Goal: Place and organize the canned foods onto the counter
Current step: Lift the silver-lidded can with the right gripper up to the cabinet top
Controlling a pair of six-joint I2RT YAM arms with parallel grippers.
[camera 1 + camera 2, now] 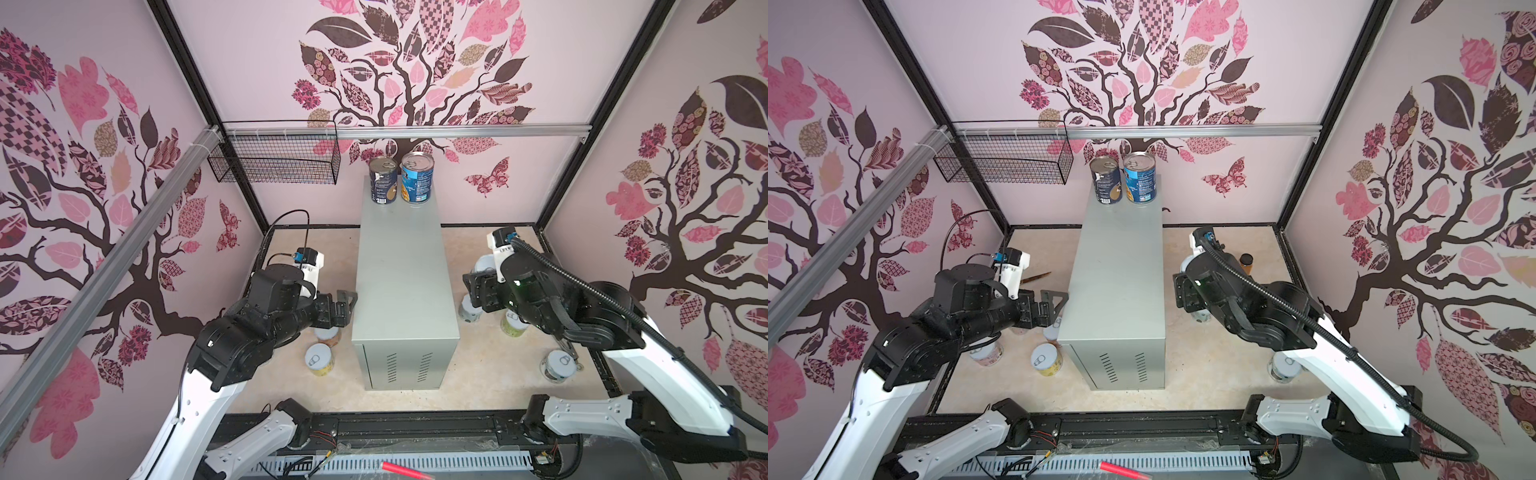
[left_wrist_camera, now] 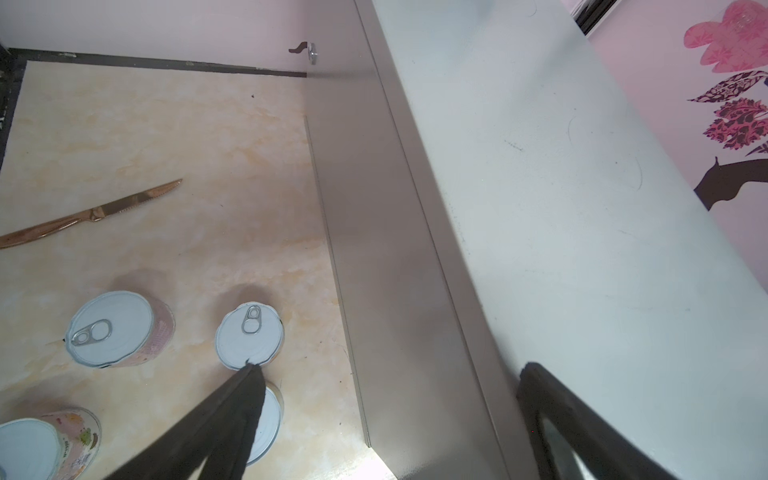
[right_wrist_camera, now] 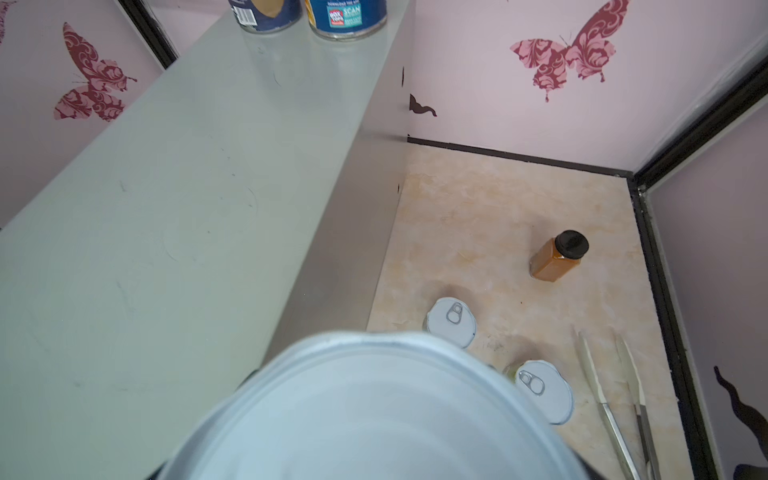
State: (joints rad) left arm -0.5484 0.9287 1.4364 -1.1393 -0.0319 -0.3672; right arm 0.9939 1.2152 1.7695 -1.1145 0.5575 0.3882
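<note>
My open left gripper is very close to the counter's top edge (image 2: 472, 310). I should pull it back clear of the counter before I reach for the short can (image 2: 249, 334) on the floor.
The counter (image 1: 403, 270) (image 1: 1117, 270) is a tall grey cabinet in the middle. Two tall canned foods (image 1: 383, 178) (image 1: 417, 176) stand at its far end. My right gripper (image 1: 482, 274) is shut on a short white-lidded can (image 3: 374, 411) by the counter's right edge; the can hides its fingers in the right wrist view. My left gripper (image 2: 390, 368) is open and empty, straddling the counter's left top edge. Short cans stand on the floor: left (image 2: 110, 328) (image 2: 249, 334) (image 1: 320, 359), right (image 3: 451, 322) (image 3: 542, 390) (image 1: 559, 365).
A copper knife (image 2: 83, 216) lies on the floor left of the counter. An amber jar with a black cap (image 3: 559, 255) and metal tongs (image 3: 615, 395) are on the right. A black wire basket (image 1: 276, 160) hangs on the back left wall.
</note>
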